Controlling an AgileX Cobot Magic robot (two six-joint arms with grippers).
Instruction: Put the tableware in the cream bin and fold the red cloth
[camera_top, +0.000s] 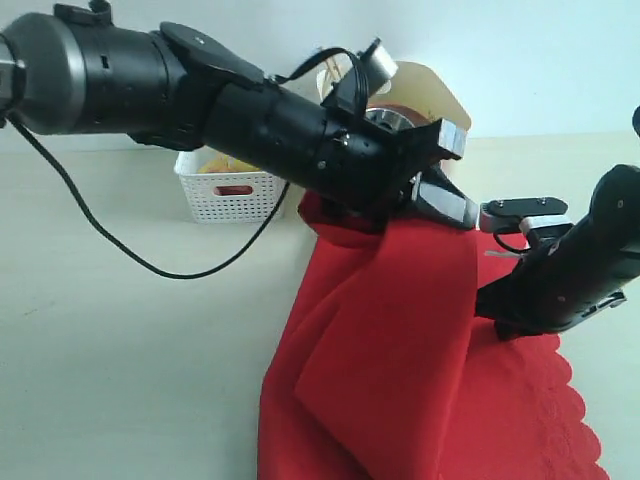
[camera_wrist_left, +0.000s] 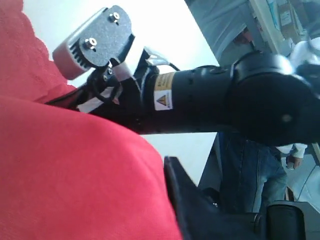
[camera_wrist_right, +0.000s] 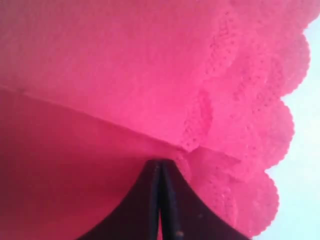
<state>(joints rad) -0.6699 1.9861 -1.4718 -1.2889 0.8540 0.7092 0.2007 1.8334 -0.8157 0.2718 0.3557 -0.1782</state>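
The red cloth's bunched fold (camera_top: 435, 250) in my left gripper gets in the way of my right arm (camera_top: 560, 262). I should put it down and pull it open with my right gripper.
The red cloth (camera_top: 400, 340) hangs in a bunched fold from my left gripper (camera_top: 415, 205), which is lifted above the table and shut on its upper part. In the left wrist view the cloth (camera_wrist_left: 75, 170) presses against the one black finger (camera_wrist_left: 195, 205) that shows; the other finger is hidden. My right gripper (camera_top: 492, 318) holds the cloth lower down on the right, near the scalloped edge (camera_top: 560, 420). Its two fingers (camera_wrist_right: 150, 200) are shut together on the fabric (camera_wrist_right: 125, 75). The cream bin (camera_top: 435, 90) stands behind my left arm, mostly hidden. A metal cup and chopsticks are partly visible in the bin.
A white perforated basket (camera_top: 228, 195) with yellow and red items stands at the back left. A black cable (camera_top: 120, 250) trails over the tabletop (camera_top: 130, 350). In the left wrist view my right arm (camera_wrist_left: 210, 100) crosses close by.
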